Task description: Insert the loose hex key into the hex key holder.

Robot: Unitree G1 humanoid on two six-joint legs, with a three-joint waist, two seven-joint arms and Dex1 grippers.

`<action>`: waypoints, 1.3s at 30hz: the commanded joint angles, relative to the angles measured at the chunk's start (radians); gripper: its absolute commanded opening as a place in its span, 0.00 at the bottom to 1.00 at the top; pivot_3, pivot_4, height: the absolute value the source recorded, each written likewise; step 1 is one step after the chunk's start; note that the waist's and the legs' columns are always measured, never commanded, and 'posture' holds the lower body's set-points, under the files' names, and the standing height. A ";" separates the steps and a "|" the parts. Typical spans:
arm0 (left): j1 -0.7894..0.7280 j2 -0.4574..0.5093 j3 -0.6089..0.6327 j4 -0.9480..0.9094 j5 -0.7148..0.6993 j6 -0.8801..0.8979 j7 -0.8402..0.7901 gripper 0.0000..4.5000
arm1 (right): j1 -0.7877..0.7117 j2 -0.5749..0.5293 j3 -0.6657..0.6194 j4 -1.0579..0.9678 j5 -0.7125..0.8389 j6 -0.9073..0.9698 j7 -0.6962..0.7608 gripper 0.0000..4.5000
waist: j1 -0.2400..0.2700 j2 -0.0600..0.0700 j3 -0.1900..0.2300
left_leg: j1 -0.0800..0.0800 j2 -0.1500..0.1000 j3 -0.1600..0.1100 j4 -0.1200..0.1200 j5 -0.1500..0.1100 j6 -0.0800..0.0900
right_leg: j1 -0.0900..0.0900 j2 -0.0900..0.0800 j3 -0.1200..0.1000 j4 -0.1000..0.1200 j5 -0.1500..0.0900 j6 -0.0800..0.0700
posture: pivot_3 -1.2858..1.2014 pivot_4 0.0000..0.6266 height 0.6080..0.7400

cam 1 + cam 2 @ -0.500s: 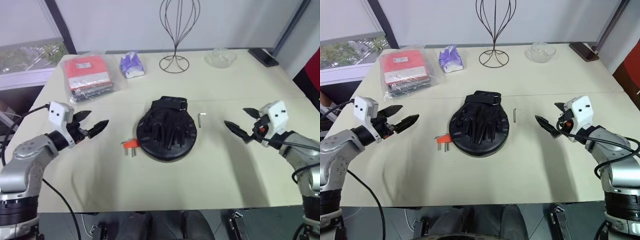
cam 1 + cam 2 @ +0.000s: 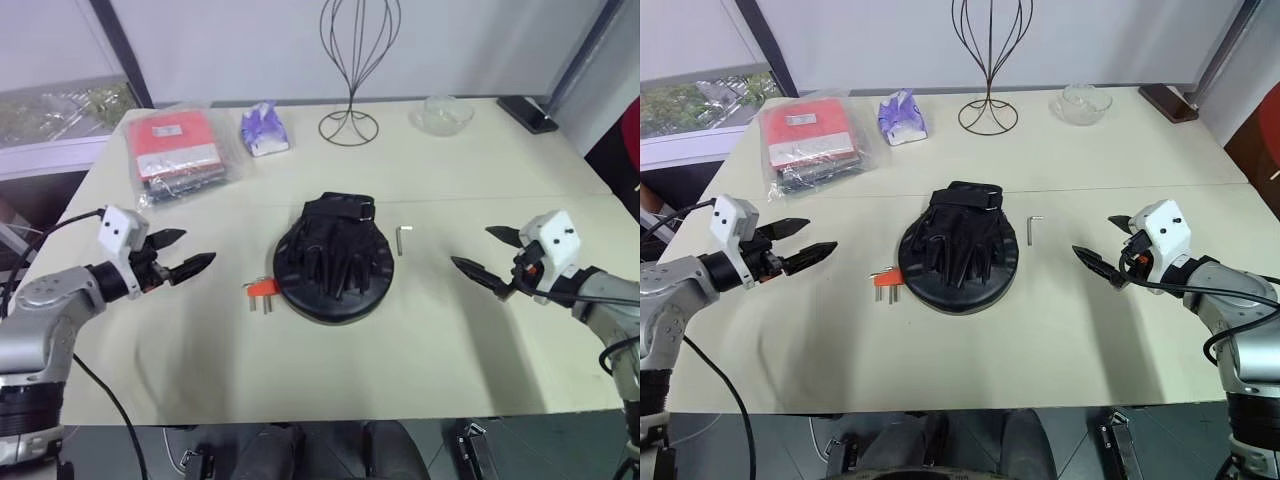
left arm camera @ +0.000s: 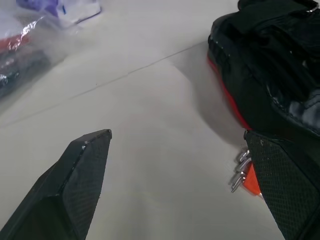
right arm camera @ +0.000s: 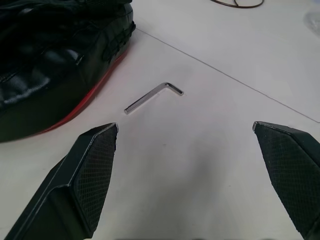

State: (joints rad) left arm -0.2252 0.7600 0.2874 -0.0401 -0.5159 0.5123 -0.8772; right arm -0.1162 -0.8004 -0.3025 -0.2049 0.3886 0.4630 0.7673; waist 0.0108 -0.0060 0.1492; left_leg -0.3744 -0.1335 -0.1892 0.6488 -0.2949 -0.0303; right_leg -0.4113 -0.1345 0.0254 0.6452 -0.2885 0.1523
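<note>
The black round pad (image 2: 333,308) will come along when I carry the glove aside, because the glove's fingers (image 2: 340,268) lie flat against it as if sewn on.
The loose hex key (image 2: 402,238), a thin silver L-shaped rod, lies on the table just right of a black round pad; the right wrist view shows the hex key (image 4: 152,97) ahead of the fingers. The hex key holder (image 2: 262,289), a small orange block with short grey keys sticking out, lies at the pad's left edge, and the left wrist view also shows the holder (image 3: 247,175). My left gripper (image 2: 195,247) hovers open left of the holder, pointing toward it. My right gripper (image 2: 472,247) hovers open right of the hex key. Neither holds anything.
A black round pad (image 2: 335,260) with a glove on it sits at the table's centre. At the back are a red packet in clear plastic (image 2: 175,145), a purple tissue pack (image 2: 263,128), a wire stand (image 2: 350,70), a glass bowl (image 2: 441,115) and a dark object (image 2: 528,113).
Both grippers have dropped slightly toward the table's near edge and stay open. The hex key and the holder have not moved.
</note>
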 commanded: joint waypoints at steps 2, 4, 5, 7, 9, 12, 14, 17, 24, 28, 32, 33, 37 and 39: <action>-0.023 0.017 -0.006 0.000 0.010 -0.032 -0.031 0.98 | -0.009 -0.007 -0.035 -0.049 0.018 -0.018 0.000 1.00 | 0.000 0.000 0.000 | 0.000 0.000 0.000 0.000 0.000 0.000 | 0.000 0.000 0.000 0.000 0.000 0.000 | 0.52 0.24 1.00; -0.031 0.021 -0.016 0.008 0.018 -0.039 -0.044 0.98 | -0.013 -0.005 -0.033 -0.050 0.017 -0.019 -0.003 1.00 | 0.001 0.000 0.000 | 0.000 0.000 0.000 0.000 0.000 0.000 | 0.000 0.000 0.000 0.000 0.000 0.000 | 0.52 0.24 1.00; -0.035 0.022 -0.020 0.012 0.021 -0.042 -0.048 0.98 | -0.015 -0.004 -0.032 -0.050 0.018 -0.020 -0.004 1.00 | 0.001 0.000 0.000 | 0.000 0.000 0.000 0.000 0.000 0.000 | 0.000 0.000 0.000 0.000 0.000 0.000 | 0.52 0.24 1.00; -0.044 0.022 -0.028 0.022 0.026 -0.048 -0.054 0.98 | -0.013 -0.001 -0.029 -0.046 0.016 -0.027 -0.003 1.00 | 0.001 0.000 0.000 | 0.000 0.000 0.000 0.000 0.000 0.000 | 0.000 0.000 0.000 0.000 0.000 0.000 | 0.52 0.24 1.00; -0.056 0.022 -0.037 0.030 0.031 -0.055 -0.065 0.98 | -0.010 0.000 -0.024 -0.038 0.010 -0.038 -0.002 1.00 | 0.000 0.000 0.000 | 0.000 0.000 0.000 0.000 0.000 0.000 | 0.000 0.000 0.000 0.000 0.000 0.000 | 0.52 0.24 1.00; -0.071 0.020 -0.045 0.040 0.039 -0.061 -0.074 0.98 | -0.014 -0.002 -0.021 -0.030 0.008 -0.047 -0.002 1.00 | 0.001 0.000 0.000 | 0.000 0.000 0.000 0.000 0.000 0.000 | 0.000 0.000 0.000 0.000 0.000 0.000 | 0.52 0.24 1.00; -0.081 0.023 -0.053 0.040 0.043 -0.069 -0.088 0.98 | -0.043 0.015 -0.030 -0.076 0.076 0.005 -0.007 1.00 | -0.001 0.000 0.000 | 0.000 0.000 0.000 0.000 0.000 0.000 | 0.000 0.000 0.000 0.000 0.000 0.000 | 0.52 0.24 1.00; -0.080 0.032 -0.067 0.025 0.044 -0.074 -0.118 0.98 | -0.082 0.050 -0.022 -0.161 0.193 0.097 -0.021 1.00 | -0.005 0.000 0.001 | 0.000 0.000 0.000 0.000 0.000 0.000 | 0.000 0.000 0.000 0.000 0.000 0.000 | 0.52 0.24 1.00; -0.037 0.033 -0.118 -0.022 0.060 -0.098 -0.166 0.98 | -0.109 0.205 0.105 -0.283 0.295 0.216 -0.118 1.00 | -0.003 0.000 0.001 | 0.000 0.001 0.000 0.000 0.000 0.000 | 0.000 0.000 0.000 0.000 0.000 0.000 | 0.52 0.24 1.00; -0.033 0.017 -0.117 -0.044 0.058 -0.095 -0.150 0.98 | -0.082 0.258 0.216 -0.336 0.245 0.209 -0.154 1.00 | 0.001 0.000 0.002 | 0.000 0.001 0.000 0.000 0.000 0.000 | 0.000 0.000 0.000 0.000 0.000 0.000 | 0.52 0.24 1.00; -0.022 0.010 -0.111 -0.048 0.060 -0.099 -0.142 0.98 | -0.058 0.277 0.299 -0.331 0.181 0.168 -0.161 1.00 | 0.000 0.000 0.002 | 0.000 0.001 0.000 0.000 0.000 0.000 | 0.000 0.000 0.000 0.000 0.000 0.000 | 0.52 0.24 1.00; -0.020 0.008 -0.111 -0.049 0.061 -0.101 -0.138 0.98 | -0.055 0.284 0.318 -0.313 0.161 0.150 -0.160 1.00 | 0.000 0.000 0.002 | 0.000 0.001 0.000 0.000 0.000 0.000 | -0.001 0.001 0.000 0.000 0.000 0.000 | 0.52 0.24 1.00; -0.022 -0.006 -0.111 -0.051 0.061 -0.105 -0.123 0.98 | -0.051 0.293 0.390 -0.236 0.057 0.072 -0.160 1.00 | -0.001 0.000 0.002 | 0.000 0.001 0.000 0.000 0.000 0.000 | -0.001 0.001 0.000 0.001 0.000 0.000 | 0.52 0.24 1.00; -0.024 -0.015 -0.115 -0.050 0.065 -0.107 -0.117 0.98 | -0.058 0.308 0.410 -0.196 0.017 0.034 -0.167 1.00 | -0.001 0.000 0.002 | 0.000 0.001 0.000 0.000 0.000 0.000 | -0.001 0.001 0.000 0.001 0.000 0.000 | 0.52 0.24 1.00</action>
State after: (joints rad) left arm -0.2421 0.7430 0.1656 -0.0624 -0.4476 0.4239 -0.9990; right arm -0.1658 -0.5054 0.0951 -0.4110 0.4372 0.5423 0.6055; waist 0.0095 -0.0056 0.1507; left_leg -0.3744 -0.1326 -0.1893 0.6488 -0.2950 -0.0305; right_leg -0.4122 -0.1336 0.0253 0.6460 -0.2882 0.1518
